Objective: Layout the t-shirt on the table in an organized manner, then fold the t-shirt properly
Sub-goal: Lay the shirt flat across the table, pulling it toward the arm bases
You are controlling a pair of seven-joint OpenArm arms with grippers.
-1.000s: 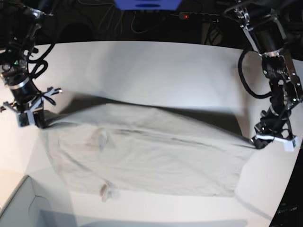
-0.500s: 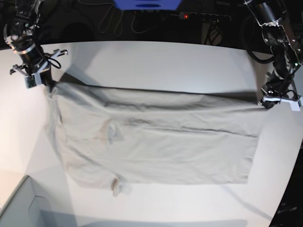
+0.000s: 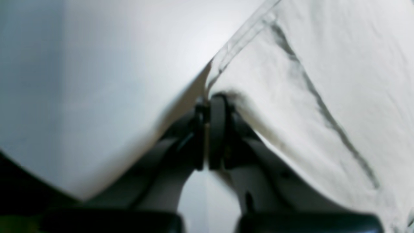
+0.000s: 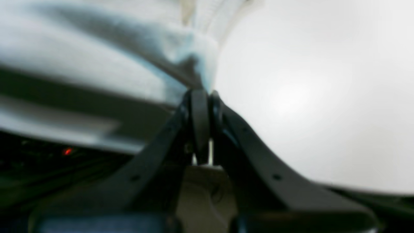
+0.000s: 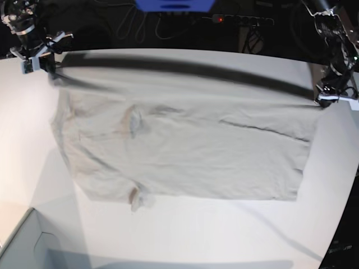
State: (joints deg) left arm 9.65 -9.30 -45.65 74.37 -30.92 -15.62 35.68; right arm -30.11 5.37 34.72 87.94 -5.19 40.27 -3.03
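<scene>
The t-shirt's near edge (image 5: 190, 83) is tight between both grippers. My left gripper should keep going toward my base (image 5: 275, 56) and let go once the t-shirt lies flat.
The light beige-grey t-shirt (image 5: 185, 145) lies spread across the white table (image 5: 185, 235), its near edge lifted and stretched taut between both grippers. The collar sits toward the base view's left. On the base view's left, my right gripper (image 5: 47, 63) is shut on the shirt's near right corner. My left gripper (image 5: 324, 101) on the base view's right is shut on the near left corner. The left wrist view shows the left gripper (image 3: 207, 103) pinching a hemmed edge of the shirt (image 3: 323, 64). The right wrist view is blurred, with the right gripper (image 4: 202, 94) clamped on bunched fabric (image 4: 113, 51).
A grey box corner (image 5: 22, 246) sits at the base view's bottom left. Beyond the table's near edge are a blue object (image 5: 174, 4), cables and a power strip with a red light (image 5: 220, 19). The table's curved edge runs down the base view's right side.
Both grippers have moved toward the table's near side, still holding the shirt. The near edge has risen and pulled straight, and the shirt has slid farther back and flattened.
</scene>
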